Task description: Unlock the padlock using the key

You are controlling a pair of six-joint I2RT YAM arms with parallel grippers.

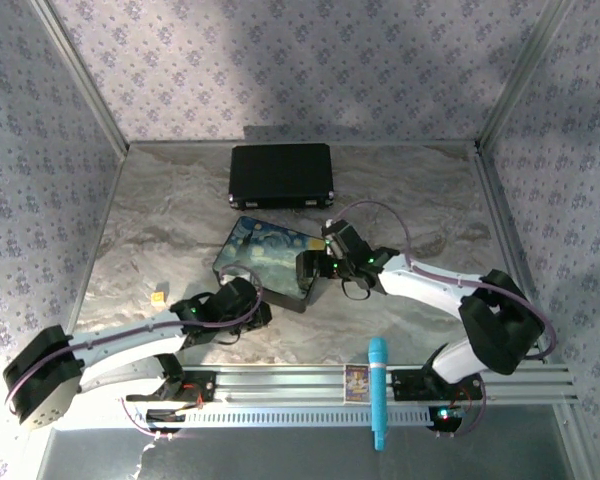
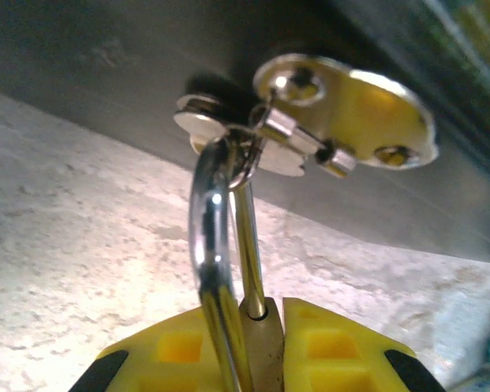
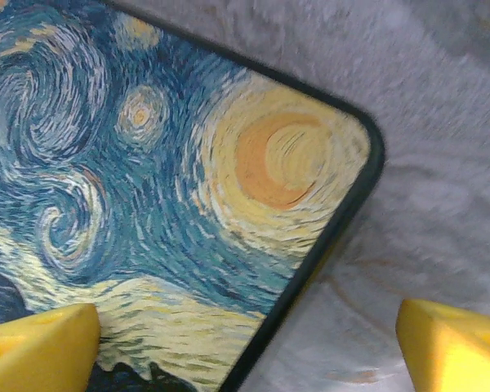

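The shackle's leg (image 2: 256, 304) is in the padlock body, so the robot's left gripper should hold the padlock still while its right gripper leaves the box's corner and takes the key.
In the left wrist view the brass padlock (image 2: 271, 347) sits pinched between my yellow fingers (image 2: 180, 347), so the left gripper (image 2: 269, 327) is shut on its body. Its silver shackle (image 2: 208, 237) rises through the loop of a metal hasp (image 2: 343, 114) on the dark side of the painted box (image 1: 265, 255). From above, the left gripper (image 1: 248, 300) is at the box's near left edge. My right gripper (image 3: 245, 343) is open with nothing between its fingers, hovering over the painted lid (image 3: 147, 163) near its rounded corner; from above the right gripper (image 1: 315, 268) is at the box's right end. The key is out of view.
A black case (image 1: 281, 175) lies behind the painted box. A small yellow cube (image 1: 159, 294) rests on the table to the left. A teal marker (image 1: 377, 395) and a small card (image 1: 356, 382) lie on the rail at the near edge. Patterned walls enclose the table.
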